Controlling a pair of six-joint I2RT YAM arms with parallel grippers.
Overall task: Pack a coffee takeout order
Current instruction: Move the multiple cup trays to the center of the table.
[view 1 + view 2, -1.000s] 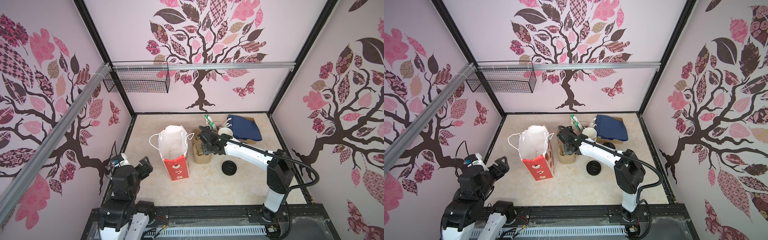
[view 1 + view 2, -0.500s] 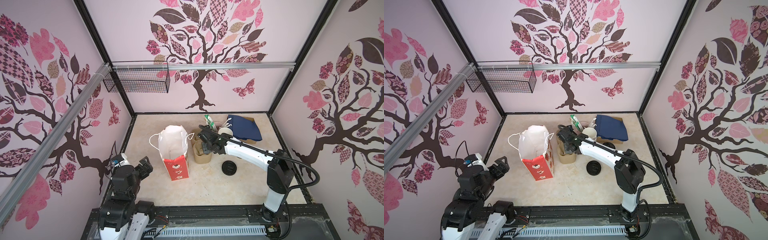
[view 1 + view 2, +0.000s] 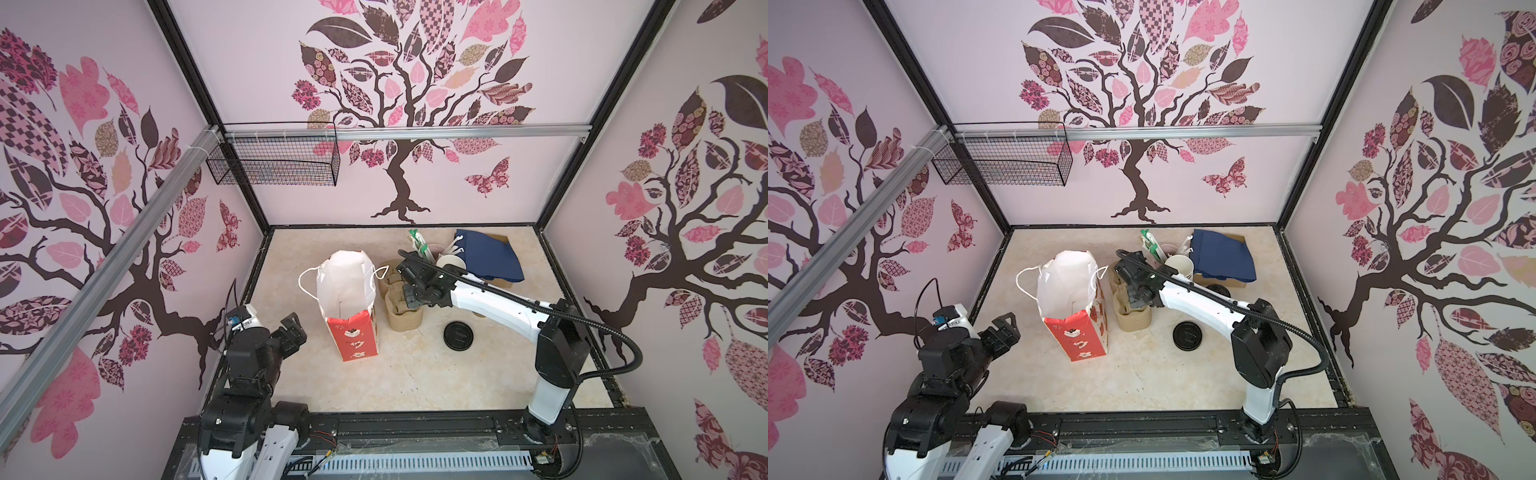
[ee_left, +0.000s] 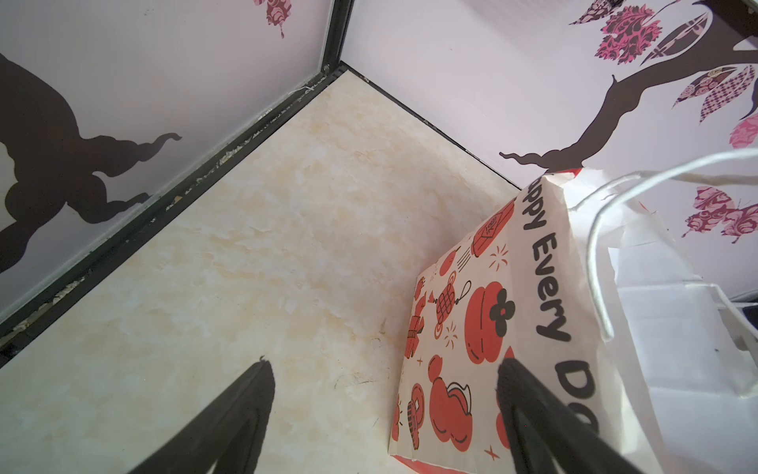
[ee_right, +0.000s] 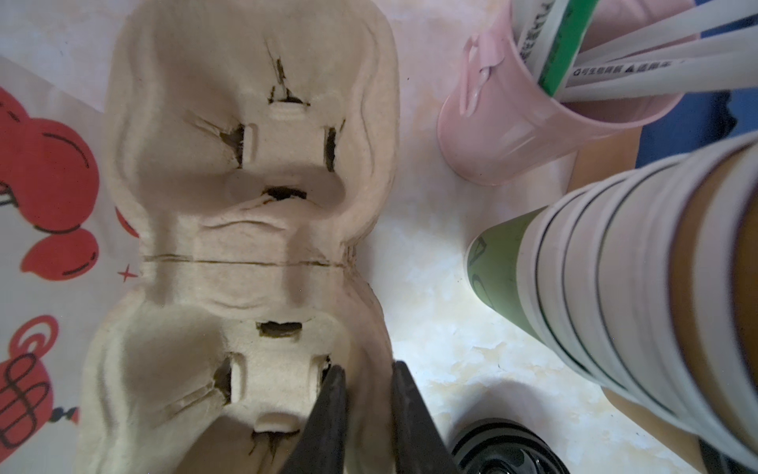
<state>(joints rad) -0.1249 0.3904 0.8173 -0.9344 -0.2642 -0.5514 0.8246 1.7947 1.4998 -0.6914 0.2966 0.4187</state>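
Observation:
The robot's right gripper is still at the carrier's right rim [image 5: 369, 287], so next it should back away and make room for the left gripper to come over the carrier's near end [image 3: 406, 314].
The tan pulp two-cup carrier [image 3: 405, 320] [image 3: 1133, 321] [image 5: 254, 230] stands on the table just right of the paper bag, both cup wells empty. My right gripper [image 5: 367, 394] [image 3: 409, 301] [image 3: 1136, 301] reaches down into it and is shut on the wall of the nearer well, one finger inside and one outside. A black lid [image 3: 458, 335] [image 3: 1188, 336] [image 5: 504, 451] lies flat beside the carrier. The navy napkin [image 3: 490, 253] [image 3: 1225, 255] is draped over a cardboard box at the back right. My left gripper [image 4: 383, 363] [image 3: 293, 332] [image 3: 1003, 332] hangs open near the bag, holding nothing.
A red-and-white paper bag [image 3: 349, 299] [image 3: 1073, 307] [image 4: 492, 312] stands open mid-table with its string handles out. Behind the carrier are a pink cup of straws [image 3: 430, 249] [image 5: 512, 135] and a tall stack of cups [image 3: 451, 262] [image 5: 635, 287]. A wire basket [image 3: 274, 166] hangs on the back wall.
My right gripper's jaws have loosened on the carrier wall. The left arm, the bag and the lid have stayed where they were.

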